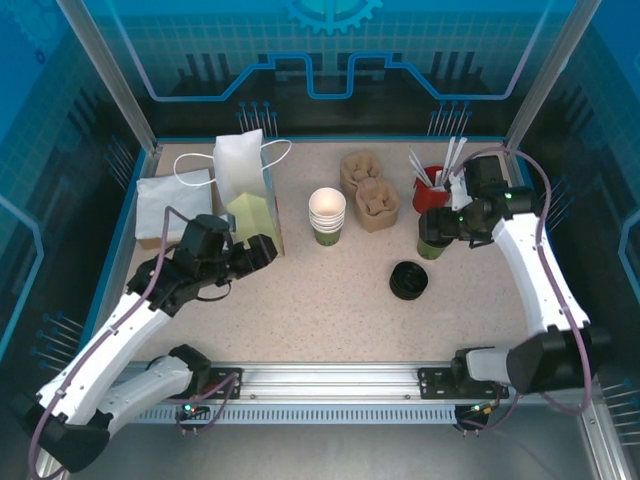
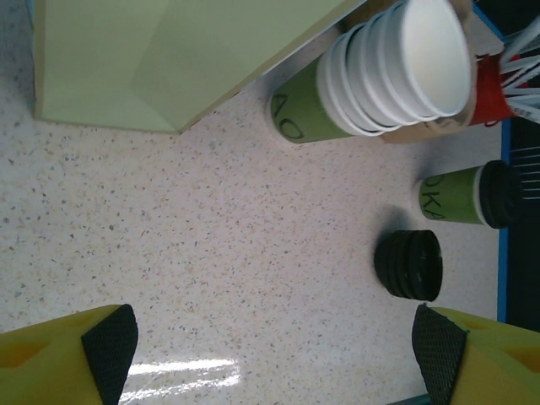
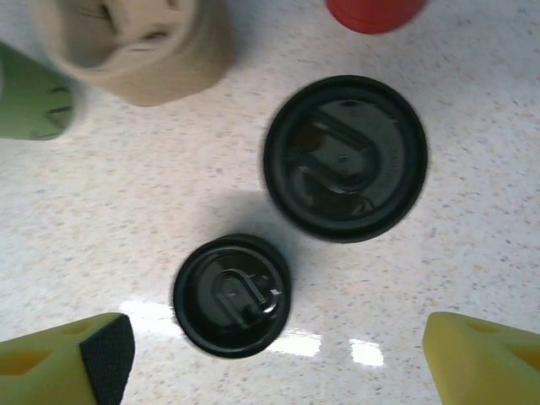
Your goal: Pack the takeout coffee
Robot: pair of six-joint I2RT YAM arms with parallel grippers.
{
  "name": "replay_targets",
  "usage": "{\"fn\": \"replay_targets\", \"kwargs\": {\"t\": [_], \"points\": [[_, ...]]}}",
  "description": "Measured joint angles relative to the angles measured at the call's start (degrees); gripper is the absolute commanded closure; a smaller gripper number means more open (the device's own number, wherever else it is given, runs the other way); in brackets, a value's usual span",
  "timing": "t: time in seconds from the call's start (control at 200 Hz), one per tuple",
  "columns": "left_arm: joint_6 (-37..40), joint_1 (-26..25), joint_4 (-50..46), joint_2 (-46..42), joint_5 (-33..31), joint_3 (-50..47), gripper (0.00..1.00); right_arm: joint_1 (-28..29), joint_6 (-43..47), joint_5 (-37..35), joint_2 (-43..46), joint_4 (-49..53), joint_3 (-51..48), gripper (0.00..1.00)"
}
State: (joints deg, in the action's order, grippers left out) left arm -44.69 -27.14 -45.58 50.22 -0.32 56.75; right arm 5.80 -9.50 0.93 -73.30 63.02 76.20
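Observation:
The paper bag [image 1: 256, 218] stands close against the napkins, far from the takeout coffee, so my left gripper should take its rim [image 1: 217, 158] beside the napkins and shift it toward the cups.
The takeout coffee [image 1: 433, 244], an olive-green cup with a black lid [image 3: 344, 156], stands at the right of the table. My right gripper [image 1: 440, 226] hovers just over it, open, its yellow fingers [image 3: 481, 359] spread wide with nothing between them. In the left wrist view the coffee [image 2: 456, 199] appears far off at the right. My left gripper [image 1: 262, 250] is open and empty over bare table beside a light green paper bag [image 1: 256, 216]. Its pads [image 2: 110, 346] stand far apart.
A loose stack of black lids [image 1: 408, 281] sits just in front of the coffee. Lidless green cups [image 1: 327, 216] are stacked mid-table, with beige cup carriers [image 1: 371, 190] and a red cup of stirrers [image 1: 432, 186] behind. A white handled bag [image 1: 240, 163] and white napkins [image 1: 168, 205] lie far left.

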Motion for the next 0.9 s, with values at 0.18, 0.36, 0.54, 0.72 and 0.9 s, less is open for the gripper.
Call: {"fn": "replay_targets", "kwargs": {"t": [0.18, 0.36, 0.54, 0.72, 0.9], "points": [[8.2, 0.5, -12.1, 5.6, -5.4, 24.2, 0.09, 7.1, -2.3, 1.5, 2.5, -0.1, 0.0, 0.15], [14.8, 3.8, -18.8, 9.9, -11.5, 40.3, 0.07, 11.8, -4.3, 1.4, 2.1, -0.7, 0.0, 0.15], [18.8, 16.5, -21.9, 14.2, -9.3, 43.8, 0.08, 13.3, -5.1, 0.8, 1.4, -0.9, 0.0, 0.15], [22.3, 25.2, -21.9, 22.9, -2.1, 44.4, 0.14, 13.4, -5.1, 0.2, 1.4, -0.9, 0.0, 0.14], [25.4, 26.4, -21.9, 33.3, -0.2, 46.5, 0.19, 13.4, -5.3, -0.5, 1.4, -1.0, 0.0, 0.13]]}}
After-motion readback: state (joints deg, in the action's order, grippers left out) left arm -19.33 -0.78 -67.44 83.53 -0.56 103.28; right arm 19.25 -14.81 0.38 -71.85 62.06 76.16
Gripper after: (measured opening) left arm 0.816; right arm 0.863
